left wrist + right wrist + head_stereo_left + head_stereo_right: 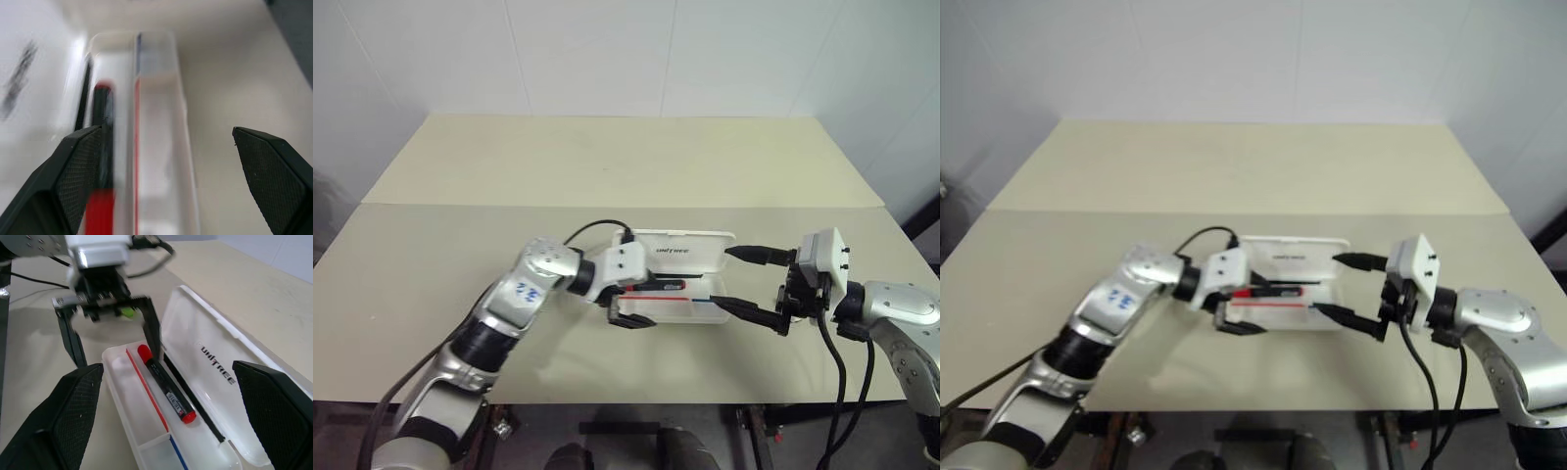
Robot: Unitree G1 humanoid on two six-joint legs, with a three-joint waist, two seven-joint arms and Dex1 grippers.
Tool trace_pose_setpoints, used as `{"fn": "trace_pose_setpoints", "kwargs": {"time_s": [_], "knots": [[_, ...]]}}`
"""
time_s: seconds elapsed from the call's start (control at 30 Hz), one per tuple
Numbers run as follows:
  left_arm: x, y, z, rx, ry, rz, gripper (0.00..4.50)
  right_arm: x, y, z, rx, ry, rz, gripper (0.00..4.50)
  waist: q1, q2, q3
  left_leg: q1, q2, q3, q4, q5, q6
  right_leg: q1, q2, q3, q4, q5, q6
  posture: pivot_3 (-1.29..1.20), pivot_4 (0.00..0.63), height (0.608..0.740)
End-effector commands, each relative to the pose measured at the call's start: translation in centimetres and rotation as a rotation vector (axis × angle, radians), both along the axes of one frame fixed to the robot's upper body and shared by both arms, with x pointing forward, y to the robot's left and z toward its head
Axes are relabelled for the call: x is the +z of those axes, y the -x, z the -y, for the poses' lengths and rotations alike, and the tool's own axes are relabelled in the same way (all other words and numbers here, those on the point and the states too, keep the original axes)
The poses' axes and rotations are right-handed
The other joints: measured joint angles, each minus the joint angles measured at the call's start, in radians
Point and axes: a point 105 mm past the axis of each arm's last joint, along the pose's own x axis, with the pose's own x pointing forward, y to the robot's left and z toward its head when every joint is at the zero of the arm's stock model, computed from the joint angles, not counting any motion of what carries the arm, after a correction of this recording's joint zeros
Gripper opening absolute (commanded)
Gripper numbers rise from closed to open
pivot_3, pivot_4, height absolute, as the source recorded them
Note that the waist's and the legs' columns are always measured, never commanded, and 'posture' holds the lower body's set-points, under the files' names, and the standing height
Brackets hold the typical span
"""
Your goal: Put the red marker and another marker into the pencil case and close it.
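The pencil case's long section [671,309] beside the red stripe is empty up to a cross divider, so another marker should lie flat inside when lowered.
The white pencil case [681,313] lies open on the table, its lid [683,251] tipped back. The red marker [166,384] rests inside, along the hinge side, beside the red stripe. My left gripper [644,302] is open at the case's left end, its fingers straddling that end of the tray without holding anything. At the right end my right gripper [720,275] is open and level, one finger by the lid and one by the tray. A lime-green bit of another marker [128,312] shows behind the left gripper, mostly hidden.
The beige table [607,166] has a seam running across it just behind the case. Its front edge is close below both arms. A black cable [592,228] loops over the left wrist. A white wall stands behind the table.
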Motion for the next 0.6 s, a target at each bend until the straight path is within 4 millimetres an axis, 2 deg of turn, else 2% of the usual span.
{"fn": "trace_pose_setpoints", "kwargs": {"time_s": [0.03,0.17,0.43,0.5,0.6], "knots": [[1.7,0.9,-1.7,0.003,0.03,0.045,4.49,0.8,-0.1,-0.3,0.032,-0.005,0.039,4.5,0.0,0.0,0.0,0.0,0.0,0.0,0.0,0.0,0.0,0.0,0.0,0.0,0.0,0.0,0.0,0.0,0.15,0.74],[2.4,1.4,-5.1,0.065,0.051,0.068,4.49,1.1,-0.3,-0.6,0.063,-0.003,0.045,4.5,0.0,0.0,0.0,0.0,0.001,0.0,0.0,0.0,0.0,0.0,-0.001,0.0,-0.001,0.0,0.0,0.0,0.15,0.74],[2.3,0.9,-13.7,0.307,0.095,0.052,4.49,2.0,-0.4,-1.5,0.123,0.002,0.063,4.5,-0.001,0.0,0.0,0.0,0.002,0.0,-0.001,0.0,0.001,0.0,-0.002,-0.001,-0.001,0.0,0.0,0.0,0.15,0.74],[2.4,0.8,-15.0,0.335,0.117,0.056,4.49,2.3,-0.3,-1.7,0.136,0.001,0.069,4.5,0.0,0.0,0.0,0.0,0.001,0.0,-0.001,0.0,0.001,0.0,-0.003,-0.002,-0.001,0.0,0.0,0.0,0.15,0.74],[1.6,0.3,-17.0,0.381,0.113,0.062,4.49,2.6,-0.2,-2.1,0.153,0.003,0.073,4.5,0.0,0.0,0.0,-0.001,0.001,0.0,-0.001,0.0,0.001,0.0,-0.003,-0.003,-0.002,0.0,0.0,0.0,0.15,0.74]]}}
